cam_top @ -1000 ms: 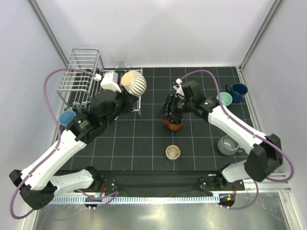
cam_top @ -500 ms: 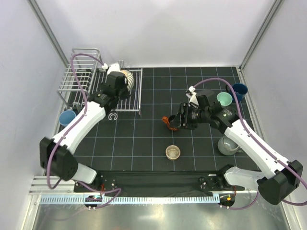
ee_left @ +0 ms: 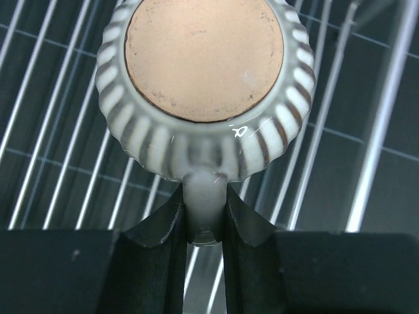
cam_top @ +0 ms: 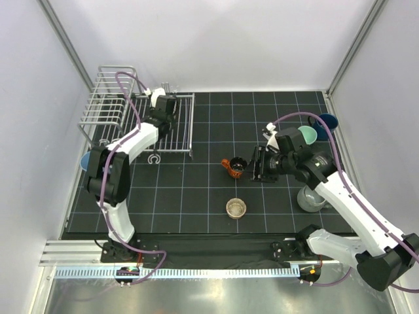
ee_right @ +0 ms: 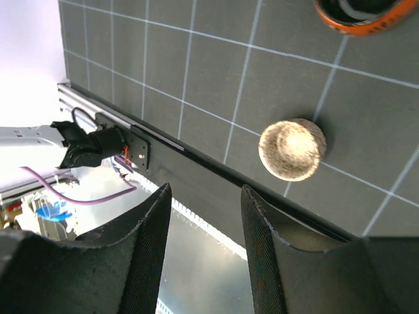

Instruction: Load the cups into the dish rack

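The ribbed cream cup [ee_left: 204,62] is base-up over open slats, so the robot's left gripper keeps going toward the railed basket [cam_top: 115,99] and lets go once the cup's rim touches the slats.
My left gripper [ee_left: 204,204] is shut on the handle of the ribbed cream cup [ee_left: 204,62]. The cup hangs base-up over the flat slats of the silver dish rack [ee_left: 62,163]. From above, the left gripper [cam_top: 165,108] is over the rack's flat part [cam_top: 182,134], and the cup is hidden under it. My right gripper [cam_top: 256,165] stands open and empty just right of the orange-brown cup [cam_top: 234,167] on the mat. In the right wrist view the gripper [ee_right: 204,191] points past the small tan cup [ee_right: 292,148], with the orange-brown cup's rim [ee_right: 357,16] at the top edge.
The small tan cup [cam_top: 236,208] sits mid-mat near the front. A grey cup [cam_top: 311,198] lies under the right forearm. Pale green [cam_top: 306,135] and dark blue [cam_top: 325,122] cups stand at the right edge. A light blue tumbler [cam_top: 87,161] peeks out in front of the rack's railed basket [cam_top: 108,98].
The left arm has swung the ribbed cream cup back over the rack's flat slats. The right gripper has drawn away to the right from the orange-brown cup, which stays on the mat.
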